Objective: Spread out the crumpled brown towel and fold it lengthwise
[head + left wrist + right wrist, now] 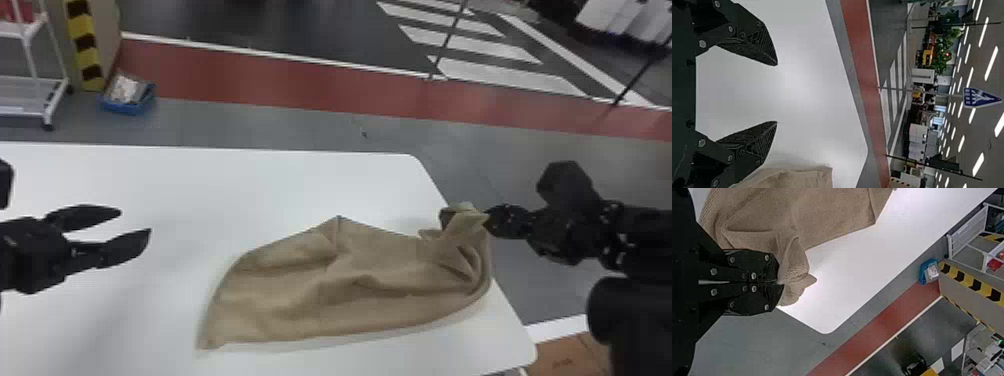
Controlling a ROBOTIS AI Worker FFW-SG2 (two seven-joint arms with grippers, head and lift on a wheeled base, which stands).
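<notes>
The brown towel [320,288] will open into a longer sheet with a sagging top edge when I lift it, because the bunched end [462,238] gathers slack cloth.
The brown towel [345,280] lies wrinkled on the right part of the white table [125,185], its right end bunched up at the table's right edge. My right gripper [482,220] is shut on that bunched end; in the right wrist view the right gripper [779,282] pinches a gathered fold of the towel [828,211]. Over the table's left part, apart from the towel, my left gripper [135,222] stands open. From the left wrist view, the left gripper [777,94] has nothing between its fingers, and the towel [793,178] lies beside it.
Beyond the table's far edge stand a blue bin [129,97] and a white wheeled rack [35,95] on the floor. A cardboard box [570,357] sits below the table's near right corner. Bare tabletop lies between my left gripper and the towel.
</notes>
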